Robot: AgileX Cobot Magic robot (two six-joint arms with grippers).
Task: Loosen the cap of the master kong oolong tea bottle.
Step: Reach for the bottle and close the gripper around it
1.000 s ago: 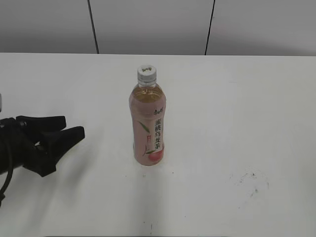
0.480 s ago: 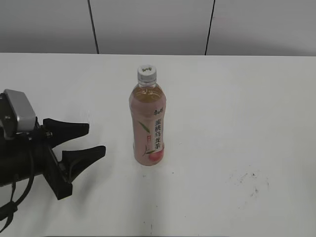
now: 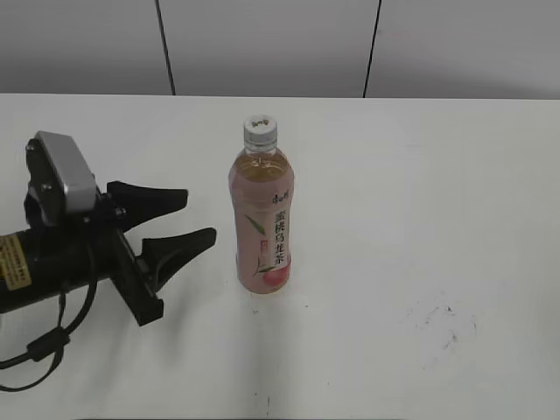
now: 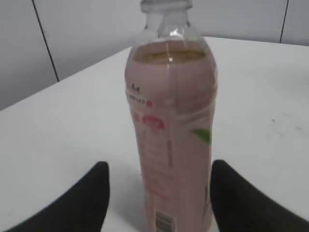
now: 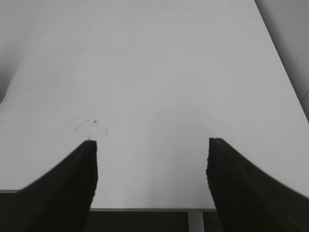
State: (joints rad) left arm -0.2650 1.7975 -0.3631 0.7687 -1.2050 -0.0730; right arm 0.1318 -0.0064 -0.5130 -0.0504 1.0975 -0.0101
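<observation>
The white cap [image 3: 260, 130] sits on the bottle's neck and is round with ribbed sides [image 3: 261, 138], so I expect it to twist loose and come away in one piece when the robot turns it.
The master kong oolong tea bottle [image 3: 264, 219] stands upright in the middle of the white table, amber tea inside, pink label with a peach. Its white ribbed cap [image 3: 260, 130] is on the neck. My left gripper [image 3: 194, 217] is open, lying level just left of the bottle's lower half, not touching it. In the left wrist view the bottle [image 4: 171, 130] fills the centre beyond my two open black fingers [image 4: 159, 176]; the cap [image 4: 164, 5] is cut off at the top edge. My right gripper [image 5: 150, 145] is open and empty over the table's near edge.
The white table [image 3: 420, 192] meets a grey panelled wall at the back. Dark scuff marks [image 3: 446, 319] lie on the table at the front right and also show in the right wrist view [image 5: 89, 123]. The right arm is out of the exterior view.
My left gripper has moved right toward the bottle, from the far left edge to just beside it, staying open. The bottle has not moved.
</observation>
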